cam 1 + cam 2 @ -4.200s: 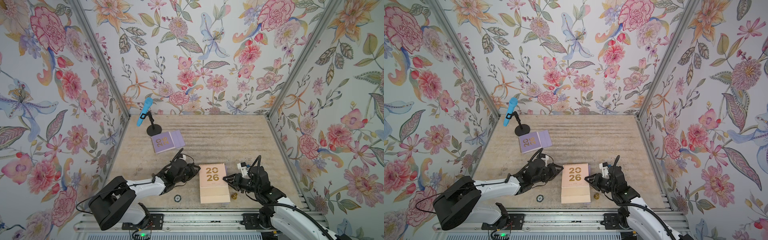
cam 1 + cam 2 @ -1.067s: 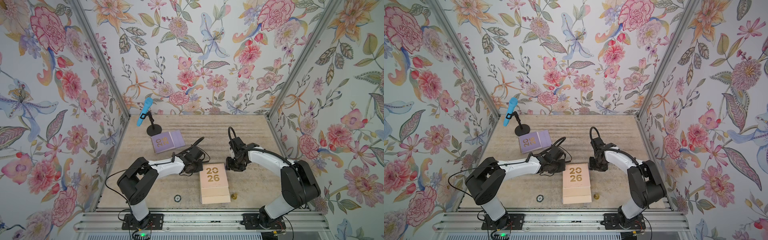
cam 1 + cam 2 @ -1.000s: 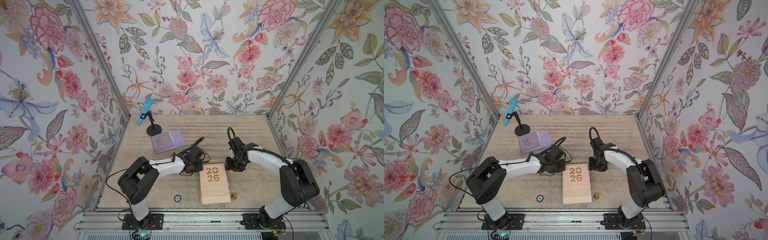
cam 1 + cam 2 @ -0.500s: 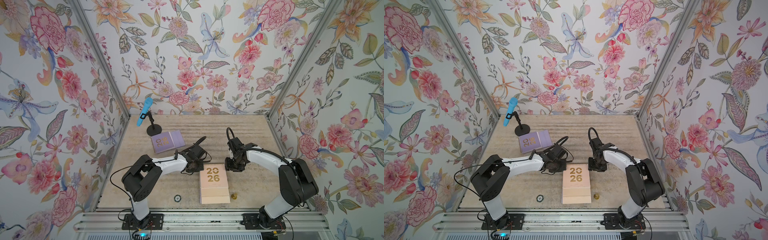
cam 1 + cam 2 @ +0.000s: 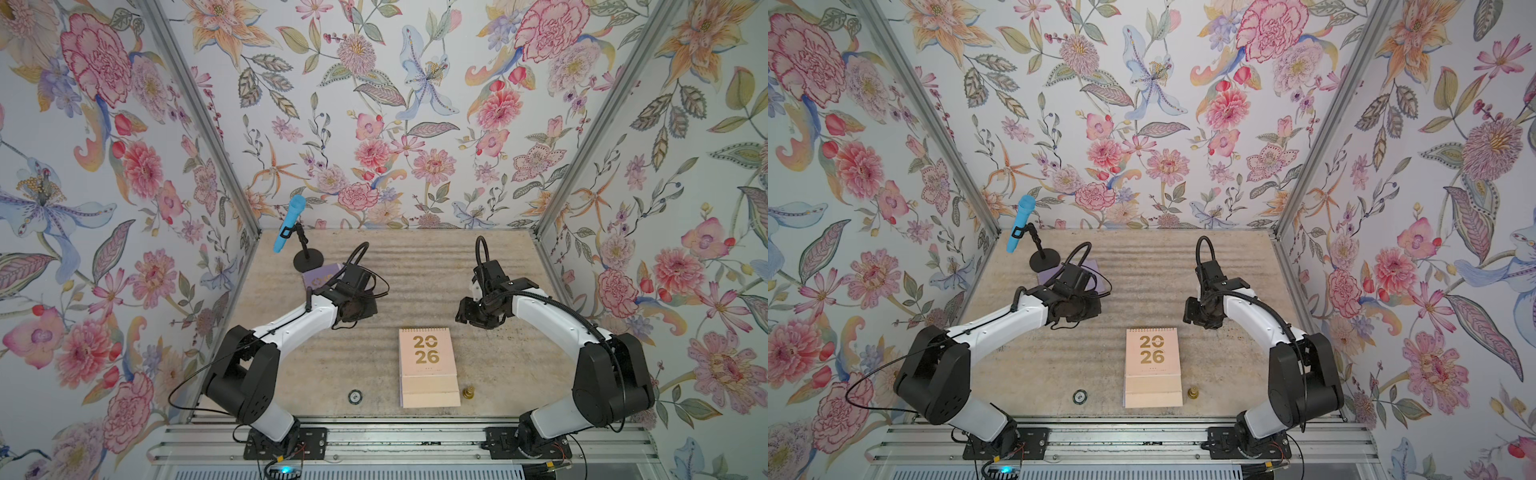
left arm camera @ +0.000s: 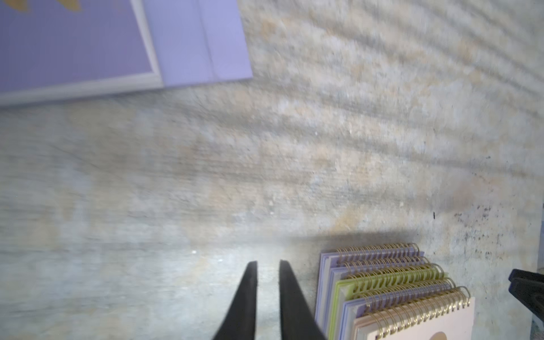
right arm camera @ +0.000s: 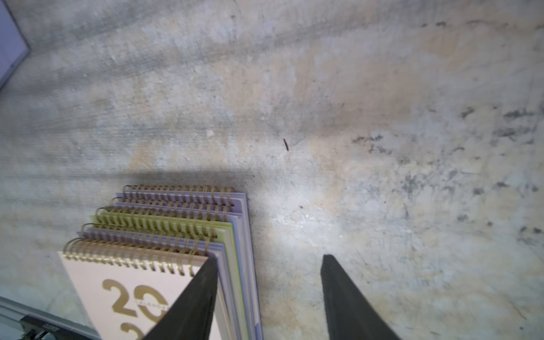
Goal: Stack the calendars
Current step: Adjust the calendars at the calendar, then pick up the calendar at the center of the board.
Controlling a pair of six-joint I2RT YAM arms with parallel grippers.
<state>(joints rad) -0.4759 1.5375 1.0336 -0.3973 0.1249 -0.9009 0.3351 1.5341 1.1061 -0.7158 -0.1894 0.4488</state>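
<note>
The lilac calendar lies flat (image 6: 73,48) with its flap toward the middle. My right gripper should steady the flap (image 6: 195,45) while my left gripper grasps the calendar's opposite edge.
A stack of calendars (image 5: 428,365) (image 5: 1152,365) lies at the front middle of the table, peach "2026" cover on top. Lilac and yellow-green ones show under it in the wrist views (image 6: 397,294) (image 7: 164,229). One lilac calendar (image 5: 320,277) (image 5: 1050,276) (image 6: 88,44) lies apart at the back left, partly hidden by my left arm. My left gripper (image 6: 268,263) (image 5: 360,309) hovers between the two, its jaws a narrow gap apart and empty. My right gripper (image 7: 270,259) (image 5: 465,313) is open beside the stack's back right corner, one finger (image 7: 200,294) over the peach cover.
A blue microphone (image 5: 289,224) on a black stand (image 5: 308,261) stands at the back left, just behind the lilac calendar. A small round disc (image 5: 354,396) and a small brass piece (image 5: 468,391) lie by the front edge, either side of the stack. Flowered walls close in three sides.
My left gripper has moved back and left, away from the stack toward the lone lilac calendar, and its jaws have closed slightly. The right arm has also moved back and a little right, away from the stack, and its gripper has opened wider.
</note>
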